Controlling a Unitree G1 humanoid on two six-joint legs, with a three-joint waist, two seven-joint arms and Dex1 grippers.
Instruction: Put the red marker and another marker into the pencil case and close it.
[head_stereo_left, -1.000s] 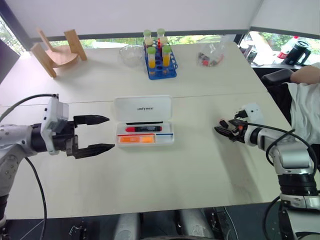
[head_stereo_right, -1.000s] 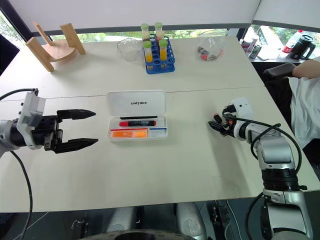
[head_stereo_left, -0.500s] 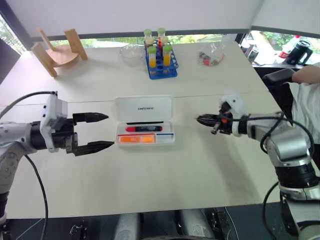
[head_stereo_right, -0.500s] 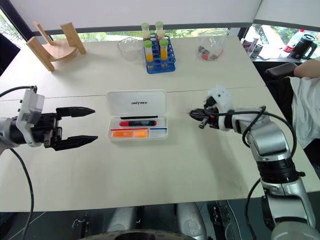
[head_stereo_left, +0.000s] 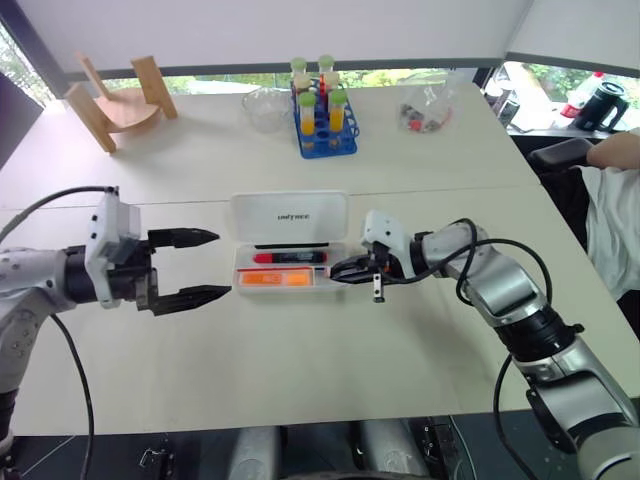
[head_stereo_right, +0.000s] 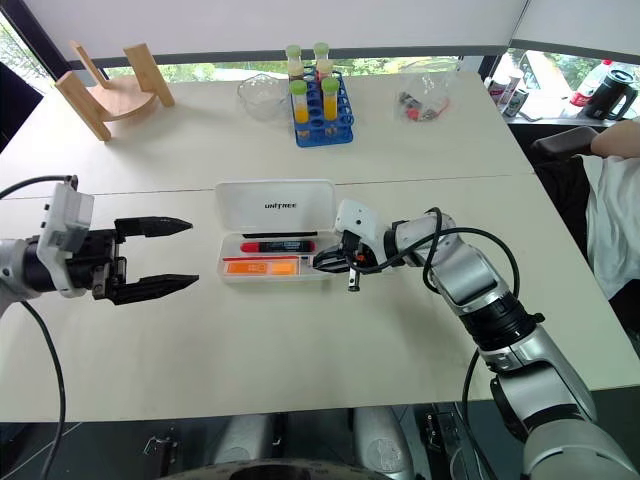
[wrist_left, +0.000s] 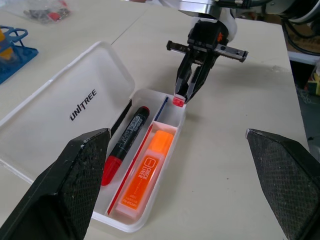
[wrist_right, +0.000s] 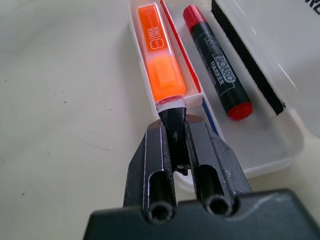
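Next, I open my right gripper and move it back first, because it pinches a black piece (wrist_right: 174, 126) in the lid's path. Then my left gripper should fold the white lid (head_stereo_left: 290, 217) shut.
The pencil case (head_stereo_left: 290, 215) lies open at the table's middle, its white lid laid back flat. Inside, the red marker (head_stereo_left: 290, 257) lies in the rear compartment. Another marker (head_stereo_left: 275, 281), short and orange, lies in the front one. My right gripper (head_stereo_left: 340, 270) is shut on a small black thing with a red and white end. It points left, with its tips at the case's right end, just by the orange marker's (wrist_right: 160, 55) end. My left gripper (head_stereo_left: 220, 265) hovers open a little left of the case, pointing at it. The left wrist view shows both markers (wrist_left: 125, 145) in the case.
At the table's back stand a blue rack of test tubes (head_stereo_left: 322, 125), a glass bowl (head_stereo_left: 265, 110), a clear plastic bag (head_stereo_left: 425, 115) and a wooden stand (head_stereo_left: 115, 100). A person's sleeve (head_stereo_left: 615, 190) shows at the right edge.
My right gripper swung left across the table from the right side to the case's right end, and its fingers closed. The left gripper stayed where it was.
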